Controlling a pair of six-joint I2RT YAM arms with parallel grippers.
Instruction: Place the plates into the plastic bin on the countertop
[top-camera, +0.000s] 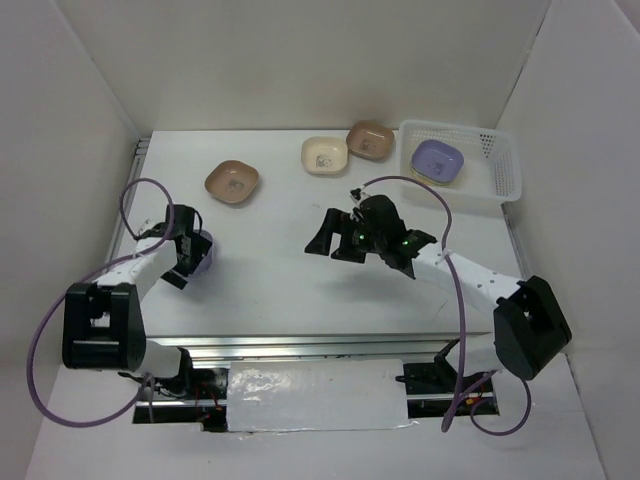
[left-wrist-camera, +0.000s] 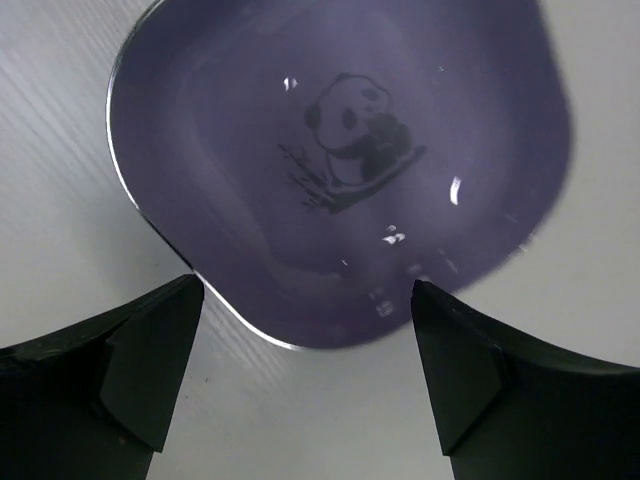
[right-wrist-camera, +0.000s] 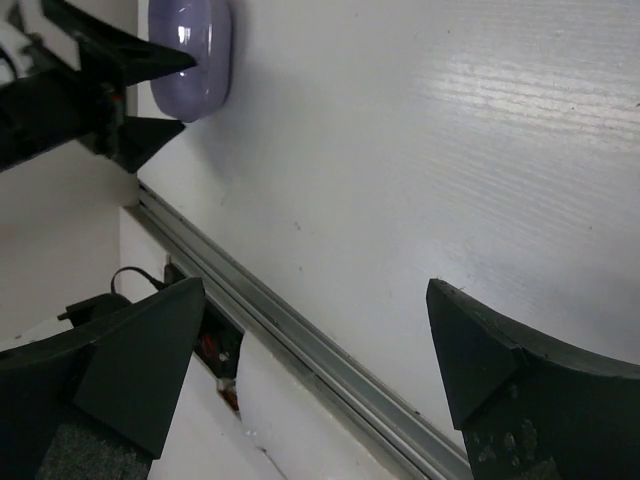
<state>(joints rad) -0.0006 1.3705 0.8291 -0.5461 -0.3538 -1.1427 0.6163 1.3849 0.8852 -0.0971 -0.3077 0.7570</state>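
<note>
The lilac plate (top-camera: 206, 252) is far across the countertop from the plastic bin (top-camera: 482, 172). My left gripper should hand the plate to my right gripper, which should then put it inside the bin.
A lilac plate (top-camera: 204, 250) with a panda print lies on the countertop (top-camera: 280, 290) at the left. My left gripper (top-camera: 190, 253) hangs over its near edge, open. In the left wrist view the lilac plate (left-wrist-camera: 340, 150) fills the top, and its near rim lies between the spread tips of the left gripper (left-wrist-camera: 305, 300). Another lilac plate (top-camera: 437, 159) lies inside the plastic bin (top-camera: 503, 170) at the back right. My right gripper (top-camera: 335, 242) hovers open and empty over the middle. A brown plate (top-camera: 232, 181), a cream plate (top-camera: 325, 155) and a second brown plate (top-camera: 370, 140) sit along the back.
The right wrist view looks past the right gripper (right-wrist-camera: 315, 290) at the metal rail (right-wrist-camera: 300, 335) on the countertop's near edge. The lilac plate (right-wrist-camera: 190, 55) and the left gripper's fingers (right-wrist-camera: 125, 60) show at its top left. White walls enclose the left, back and right sides.
</note>
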